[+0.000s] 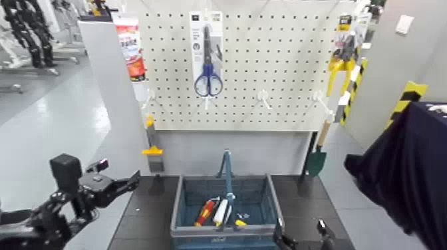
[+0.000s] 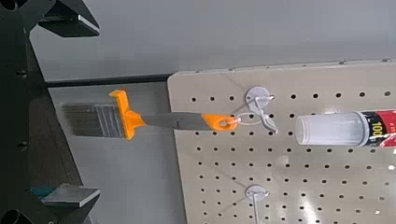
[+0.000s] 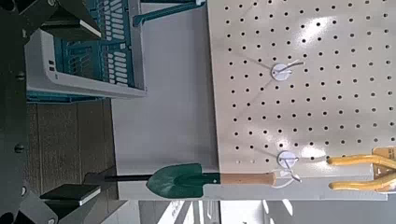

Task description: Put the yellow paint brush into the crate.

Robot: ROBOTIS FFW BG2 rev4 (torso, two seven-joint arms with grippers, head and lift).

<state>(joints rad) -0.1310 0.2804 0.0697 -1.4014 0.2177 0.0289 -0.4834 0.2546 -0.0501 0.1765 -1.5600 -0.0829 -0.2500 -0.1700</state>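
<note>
A white loop (image 2: 247, 119) is running through the brush's yellow tip. The loop will come off the hook together with the yellow paint brush (image 1: 152, 145) when I lift it.
The yellow paint brush (image 1: 152, 143) hangs by its yellow tip from a hook at the pegboard's lower left, bristles down. In the left wrist view, the brush (image 2: 140, 119) shows whole, with grey bristles and a yellow band. My left gripper (image 1: 120, 174) is open and empty. It is left of the table, lower than the brush and apart from it; its fingers (image 2: 70, 196) frame the brush from a distance. The dark blue-green crate (image 1: 266, 199) stands on the table below the pegboard and also shows in the right wrist view (image 3: 93, 56). My right gripper (image 1: 300, 236) is open and empty near the crate's front right corner.
A red-and-yellow screwdriver (image 1: 205, 213) and a white-handled tool (image 1: 221, 211) lie in the crate. On the pegboard (image 1: 266, 73) hang blue scissors (image 1: 208, 70), a tube (image 2: 346, 128), yellow-handled pliers (image 1: 342, 63) and a green trowel (image 3: 187, 179). A dark blue clothed shape (image 1: 406, 173) stands at the right.
</note>
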